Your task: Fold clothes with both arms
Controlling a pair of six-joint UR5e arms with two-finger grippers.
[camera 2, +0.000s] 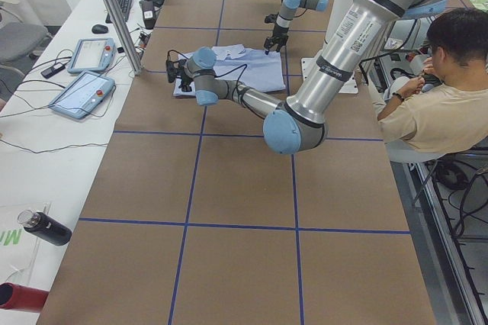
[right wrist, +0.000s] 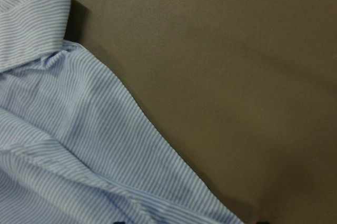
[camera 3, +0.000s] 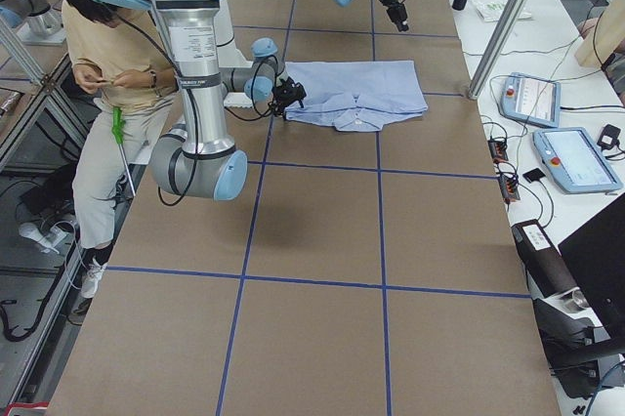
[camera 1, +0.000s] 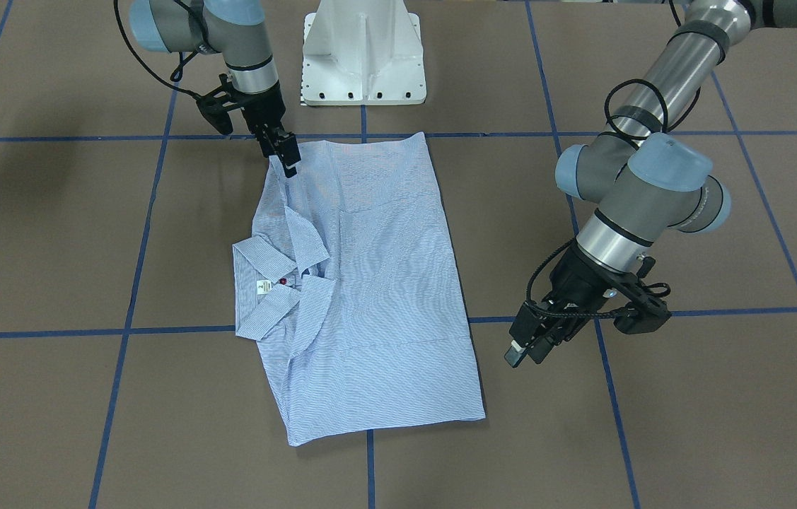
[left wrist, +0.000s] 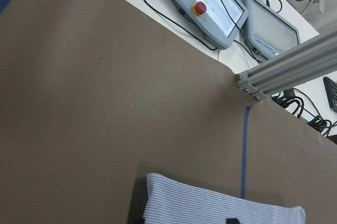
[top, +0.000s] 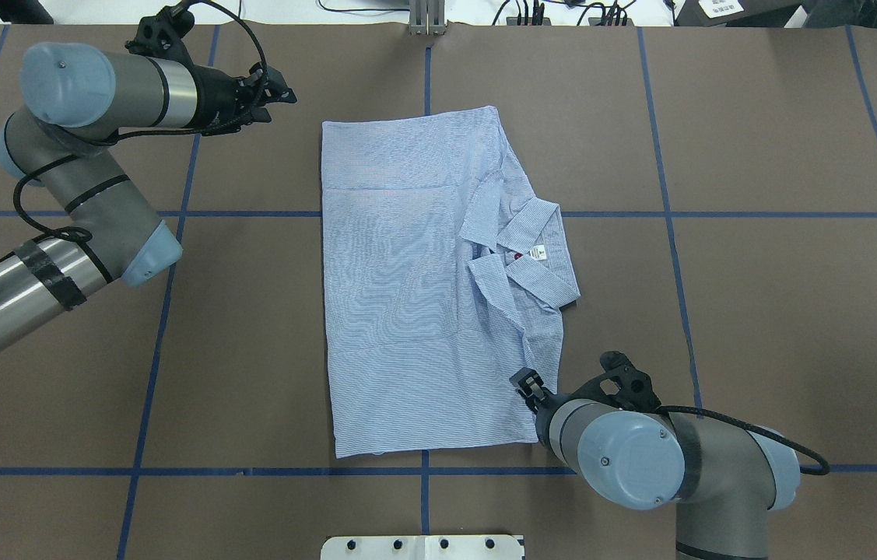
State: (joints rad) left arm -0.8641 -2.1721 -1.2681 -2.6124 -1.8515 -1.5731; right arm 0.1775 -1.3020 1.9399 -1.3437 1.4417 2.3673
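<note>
The shirt's long body (camera 1: 395, 297) is thin and lies flat, so its near half (camera 1: 382, 199) will fold over and come to rest flat when the robot carries the shirt's near edge across.
The light blue striped shirt (camera 1: 384, 297) (top: 399, 311) lies folded into a long rectangle in the middle of the table. Its collar (camera 1: 267, 311) (top: 539, 284) and white neck label (top: 538, 252) face the robot's right side. My right gripper (camera 1: 287, 157) (top: 529, 386) is down at the shirt's near right corner. Its jaws are open, and the right wrist view shows the shirt's edge (right wrist: 131, 129) between the fingertips. My left gripper (camera 1: 522, 350) (top: 286, 85) hangs open beside the far left corner, clear of the cloth; that corner (left wrist: 221, 208) shows in the left wrist view.
The white pedestal base (camera 1: 363, 56) stands at the robot's side of the table. A person (camera 2: 442, 104) sits beside the base. Teach pendants (camera 2: 84, 73) (left wrist: 205, 3) and an aluminium post (left wrist: 289, 66) line the far edge. Blue tape lines cross the brown tabletop.
</note>
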